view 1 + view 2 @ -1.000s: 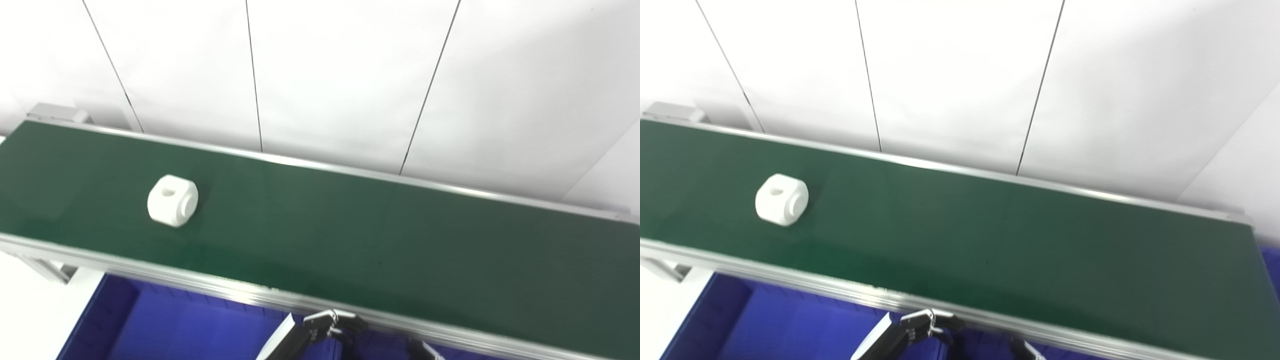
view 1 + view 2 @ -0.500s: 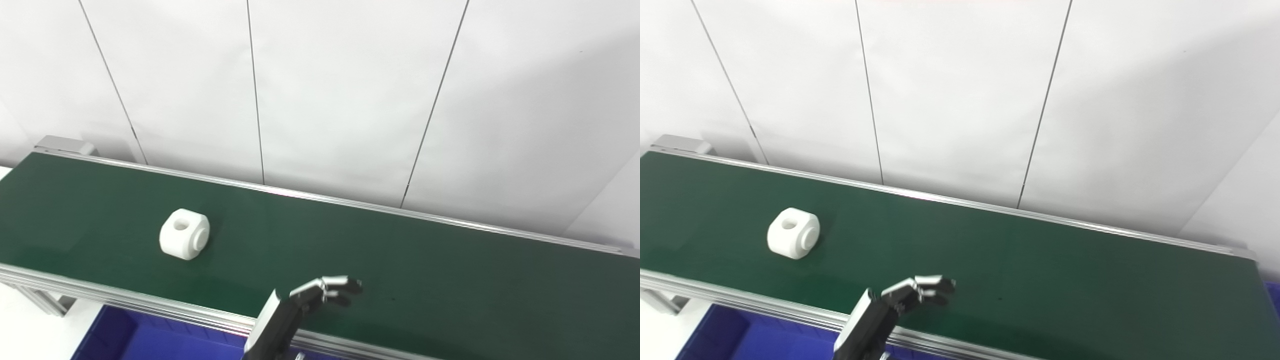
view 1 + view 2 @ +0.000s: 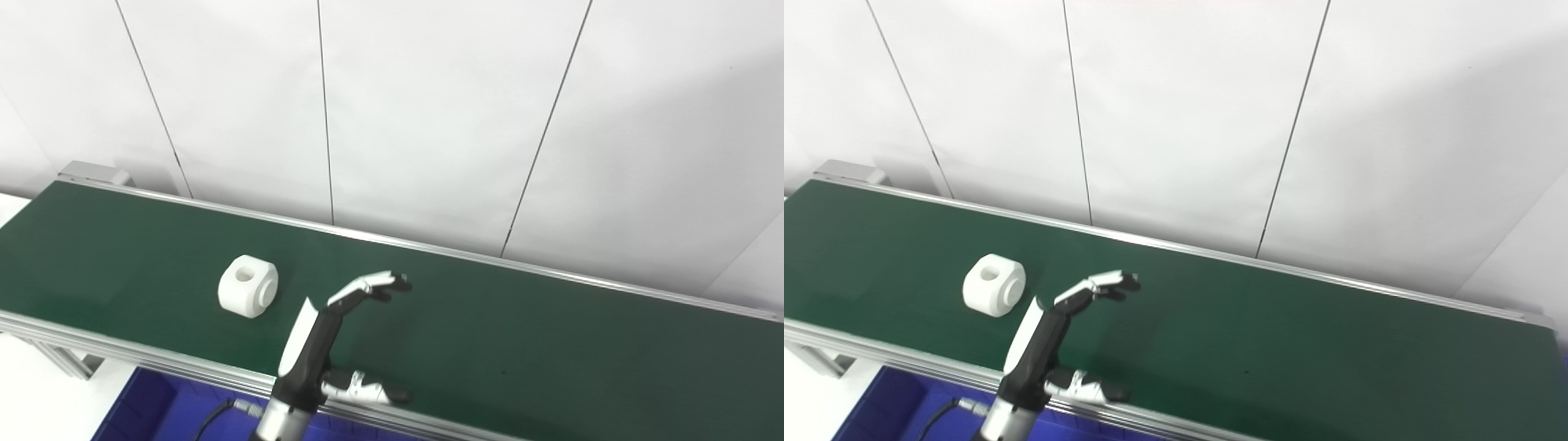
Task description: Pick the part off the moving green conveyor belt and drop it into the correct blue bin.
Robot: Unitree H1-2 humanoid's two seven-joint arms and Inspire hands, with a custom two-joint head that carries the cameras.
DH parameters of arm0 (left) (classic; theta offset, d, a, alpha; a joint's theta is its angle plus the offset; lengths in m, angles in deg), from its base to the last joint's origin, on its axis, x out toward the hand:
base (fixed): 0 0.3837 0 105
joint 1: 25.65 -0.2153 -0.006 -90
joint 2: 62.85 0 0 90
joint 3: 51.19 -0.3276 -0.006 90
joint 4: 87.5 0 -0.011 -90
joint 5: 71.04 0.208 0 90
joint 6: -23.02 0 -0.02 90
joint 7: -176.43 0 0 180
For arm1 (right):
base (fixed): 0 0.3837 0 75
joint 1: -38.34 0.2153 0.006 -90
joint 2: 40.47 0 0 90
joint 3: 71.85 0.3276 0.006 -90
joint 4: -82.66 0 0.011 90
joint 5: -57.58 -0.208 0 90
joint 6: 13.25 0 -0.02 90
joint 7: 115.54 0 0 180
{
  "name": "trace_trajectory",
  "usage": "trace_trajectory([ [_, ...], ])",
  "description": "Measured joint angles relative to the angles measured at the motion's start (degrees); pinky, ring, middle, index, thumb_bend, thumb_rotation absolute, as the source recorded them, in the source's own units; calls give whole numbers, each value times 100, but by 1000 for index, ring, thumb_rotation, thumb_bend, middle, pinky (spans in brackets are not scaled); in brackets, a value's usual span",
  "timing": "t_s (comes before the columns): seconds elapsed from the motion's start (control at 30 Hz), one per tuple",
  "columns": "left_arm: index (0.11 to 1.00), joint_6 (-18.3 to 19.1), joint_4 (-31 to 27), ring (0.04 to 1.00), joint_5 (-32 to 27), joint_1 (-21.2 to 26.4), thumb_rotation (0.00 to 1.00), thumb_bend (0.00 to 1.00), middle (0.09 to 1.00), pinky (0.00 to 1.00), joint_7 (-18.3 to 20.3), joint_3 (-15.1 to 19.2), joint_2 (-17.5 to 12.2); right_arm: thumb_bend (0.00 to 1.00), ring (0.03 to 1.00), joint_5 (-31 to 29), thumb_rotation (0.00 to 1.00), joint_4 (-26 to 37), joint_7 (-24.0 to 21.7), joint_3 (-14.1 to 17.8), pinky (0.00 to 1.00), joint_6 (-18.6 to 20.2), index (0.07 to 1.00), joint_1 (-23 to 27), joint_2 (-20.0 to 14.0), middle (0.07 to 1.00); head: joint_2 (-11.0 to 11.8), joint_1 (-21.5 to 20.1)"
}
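The white part [image 3: 246, 286] will tip over onto another side when I drop it into the blue bin, because it has rounded sides and a jutting boss [image 3: 267, 293].
A white part [image 3: 247, 286], a rounded block with a hole on top and a round boss on its side, lies on the green conveyor belt [image 3: 551, 343] towards its left end. My left hand [image 3: 312, 343] reaches up over the belt's near edge, just right of the part and not touching it. It is open: its fingers [image 3: 367, 286] stretch out above the belt and the thumb [image 3: 364, 392] spreads low by the near rail. It holds nothing. The same hand [image 3: 1038, 343] and part [image 3: 994, 293] show in the right eye view. My right hand is out of view.
A blue bin [image 3: 153, 410] sits below the belt's near rail [image 3: 153, 355] at the bottom left, mostly cut off by the picture's edge. A white panelled wall [image 3: 429, 122] stands close behind the belt's far rail.
The camera has shifted. My left hand has risen from below the belt's near rail to above the belt, ending close to the right of the part.
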State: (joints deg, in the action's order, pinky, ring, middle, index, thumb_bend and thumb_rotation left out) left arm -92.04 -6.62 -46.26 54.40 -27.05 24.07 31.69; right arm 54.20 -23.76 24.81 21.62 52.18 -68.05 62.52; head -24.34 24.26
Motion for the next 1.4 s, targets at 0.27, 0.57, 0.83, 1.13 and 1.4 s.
trace_trajectory([
  [0.27, 764, 8, 527, 828, 1307, 171, 582, 933, 816, 833, -690, 763, 363, 927, 937, 47, 922, 20, 82, -36, 956, 0, 863, -13, -4, 904, 0, 0],
  [0.57, 786, 629, 1147, 839, 2374, 555, 566, 921, 843, 830, -1276, 1258, 465, 919, 937, 61, 911, 21, 171, -90, 958, 0, 862, -33, -10, 905, -9, -9],
  [0.83, 802, 1041, 1719, 832, 2447, 744, 523, 901, 843, 818, -1809, 1459, 523, 927, 935, 44, 902, 19, 170, -95, 961, 0, 862, -32, -13, 906, -18, -26],
  [1.13, 807, 1348, 2247, 825, 2445, 1015, 514, 891, 841, 811, -2212, 1536, 504, 918, 939, 51, 907, 23, 175, -143, 965, 0, 867, -22, -57, 909, -9, -35],
  [1.4, 791, 1635, 2426, 819, 2353, 1119, 467, 910, 835, 795, -2260, 1455, 514, 915, 931, 47, 906, 23, 171, -141, 955, 0, 864, -22, -57, 903, -35, -53],
])
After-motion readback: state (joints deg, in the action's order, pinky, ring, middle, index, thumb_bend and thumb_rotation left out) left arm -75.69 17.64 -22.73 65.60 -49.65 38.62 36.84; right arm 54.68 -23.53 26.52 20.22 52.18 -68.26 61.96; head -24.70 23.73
